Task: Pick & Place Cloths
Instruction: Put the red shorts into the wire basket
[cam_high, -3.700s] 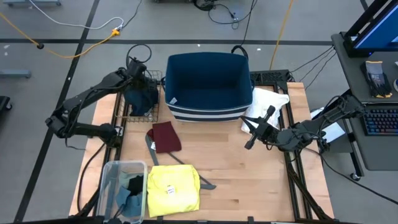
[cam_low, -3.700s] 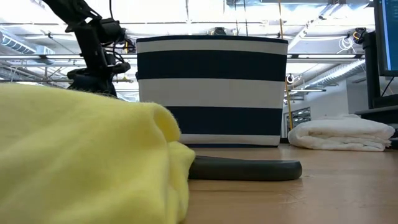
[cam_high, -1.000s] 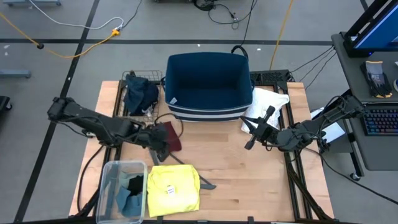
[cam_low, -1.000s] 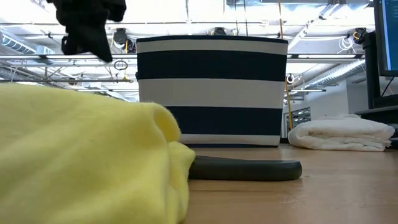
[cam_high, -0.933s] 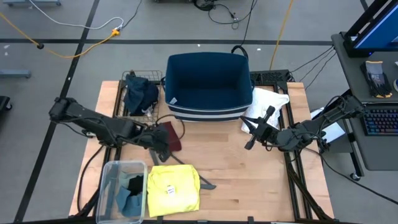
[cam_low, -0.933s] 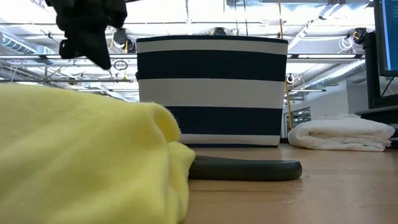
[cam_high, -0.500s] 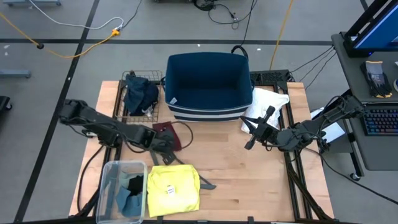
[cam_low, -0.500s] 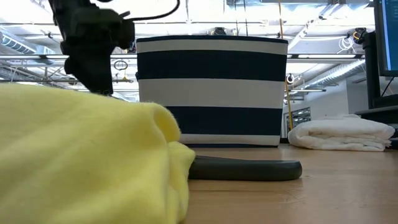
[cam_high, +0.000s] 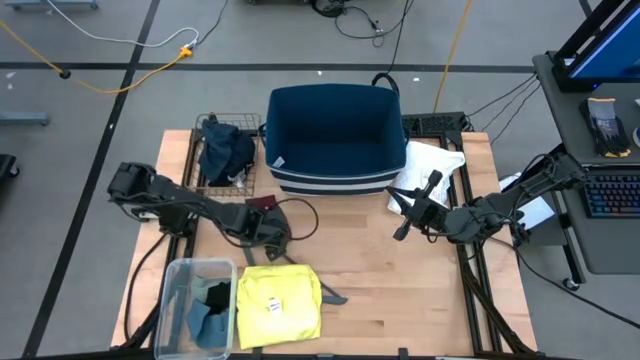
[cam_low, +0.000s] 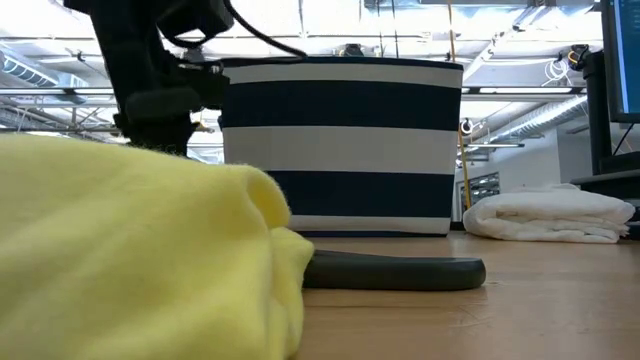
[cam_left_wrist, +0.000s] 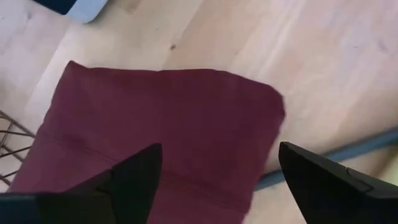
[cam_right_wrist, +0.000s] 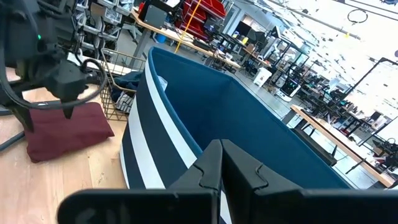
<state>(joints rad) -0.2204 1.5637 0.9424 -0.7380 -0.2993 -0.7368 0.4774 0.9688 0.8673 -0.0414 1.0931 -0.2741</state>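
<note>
My left gripper's open fingers reach across the corner of the maroon cloth (cam_left_wrist: 252, 112). I should go on lowering them until their ends touch the fabric (cam_left_wrist: 214, 158) below before I close them.
A maroon cloth (cam_left_wrist: 161, 130) lies flat on the table in front of the wire basket. My left gripper (cam_left_wrist: 217, 186) is open right above it, fingers pointing down, one to each side of its middle; in the high view the gripper (cam_high: 272, 232) hides most of the cloth (cam_high: 262, 204). A yellow T-shirt (cam_high: 278, 305) lies folded at the near edge. A white shirt (cam_high: 430, 170) lies right of the striped basket. My right gripper (cam_right_wrist: 221, 168) waits shut at the table's right, holding nothing. My left gripper's open fingers (cam_left_wrist: 134, 180) stand low over the middle of the maroon cloth, coming from above. I cannot tell whether they touch it. The cloth lies flat on the table.
A navy white-striped basket (cam_high: 335, 135) stands at the far middle. A wire basket (cam_high: 225, 150) with dark cloth is at the far left. A clear bin (cam_high: 200, 300) with black and grey-blue pieces sits near left. A grey hanger (cam_low: 395, 270) lies by the yellow T-shirt.
My left gripper has come down toward the maroon cloth and shifted a little toward the table's right edge, its arm reaching farther out over the table. The cloth has stayed where it was.
</note>
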